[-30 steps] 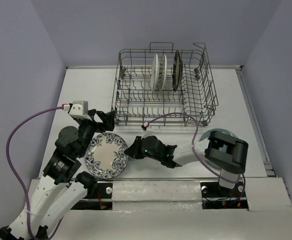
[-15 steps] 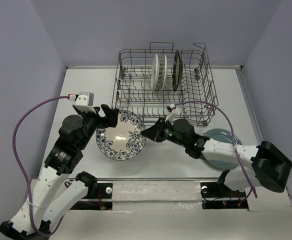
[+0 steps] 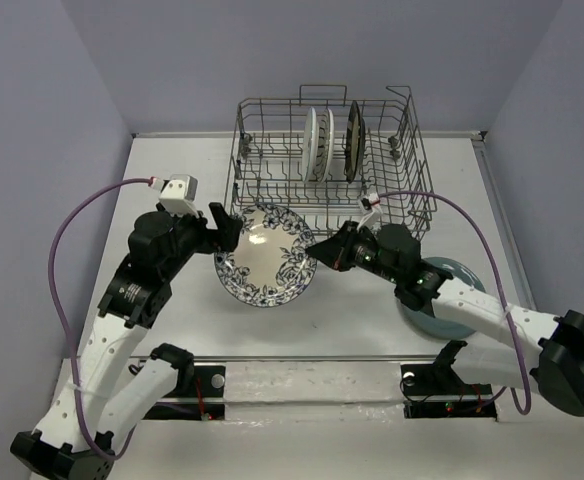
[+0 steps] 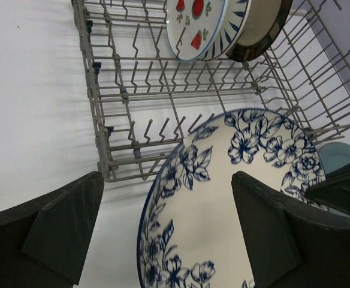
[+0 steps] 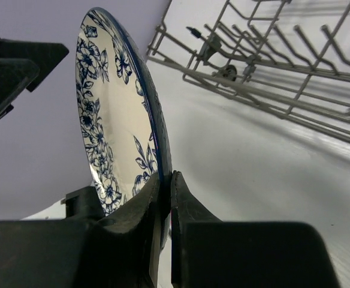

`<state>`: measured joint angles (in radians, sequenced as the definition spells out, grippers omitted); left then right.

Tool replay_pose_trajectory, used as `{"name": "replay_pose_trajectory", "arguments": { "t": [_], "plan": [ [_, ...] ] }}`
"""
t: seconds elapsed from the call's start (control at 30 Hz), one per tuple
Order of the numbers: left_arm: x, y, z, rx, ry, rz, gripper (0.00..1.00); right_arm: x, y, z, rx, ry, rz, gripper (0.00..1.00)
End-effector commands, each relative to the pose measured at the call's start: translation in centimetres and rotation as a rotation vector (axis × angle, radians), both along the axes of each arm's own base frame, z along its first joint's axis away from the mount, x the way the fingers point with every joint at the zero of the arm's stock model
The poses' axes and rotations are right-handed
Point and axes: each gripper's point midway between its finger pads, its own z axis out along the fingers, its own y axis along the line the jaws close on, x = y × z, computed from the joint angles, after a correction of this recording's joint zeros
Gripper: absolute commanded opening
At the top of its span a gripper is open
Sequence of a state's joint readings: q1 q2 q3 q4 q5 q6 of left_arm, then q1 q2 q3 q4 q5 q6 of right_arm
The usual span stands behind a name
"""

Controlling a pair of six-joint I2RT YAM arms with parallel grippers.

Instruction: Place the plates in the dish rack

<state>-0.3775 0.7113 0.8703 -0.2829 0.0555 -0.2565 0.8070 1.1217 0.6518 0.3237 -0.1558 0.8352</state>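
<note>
The blue floral plate's edge is the only part in my right gripper's pinch. My left gripper should hold the opposite rim while my right gripper takes a deeper hold, before the plate goes into the rack.
The blue floral plate hangs tilted just in front of the dish rack, with my right gripper shut on its right rim. In the right wrist view the fingers pinch the plate at its edge, gripper. My left gripper is open, its fingers standing either side of the plate's left rim without closing on it. Three plates stand upright in the rack: red fruit, navy striped, dark. A teal-grey plate lies flat under my right arm.
The rack's near rows of tines are bare and lie just behind the held plate. A purple cable loops left of the left arm, and another arcs over the right arm. Lavender-grey walls edge the table.
My right gripper has lifted the floral plate off the table and carried it up and right toward the rack, tilting it. The left arm followed, still open.
</note>
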Motion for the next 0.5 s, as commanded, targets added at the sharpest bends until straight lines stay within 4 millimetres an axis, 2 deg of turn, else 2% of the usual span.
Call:
{"name": "replay_pose_trajectory", "arguments": {
  "t": [0.0, 0.13, 0.27, 0.47],
  "plan": [
    [-0.7, -1.9, 0.3, -0.045, 0.014, -0.115, 0.99, 1.0, -0.6, 9.1, 0.190, -0.182, 0.012, 0.07],
    [-1.5, -3.3, -0.6, -0.102, 0.043, -0.215, 0.98, 2.2, -1.3, 9.9, 0.209, -0.194, 0.014, 0.07],
    [-1.9, -4.1, -2.4, -0.130, 0.084, -0.265, 0.97, 1.7, -1.3, 11.0, 0.240, -0.213, 0.074, 0.07],
    [-1.6, -4.3, -3.1, -0.142, 0.097, -0.273, 0.97, 1.6, -1.5, 12.1, 0.261, -0.222, 0.108, 0.07]
  ]
}}
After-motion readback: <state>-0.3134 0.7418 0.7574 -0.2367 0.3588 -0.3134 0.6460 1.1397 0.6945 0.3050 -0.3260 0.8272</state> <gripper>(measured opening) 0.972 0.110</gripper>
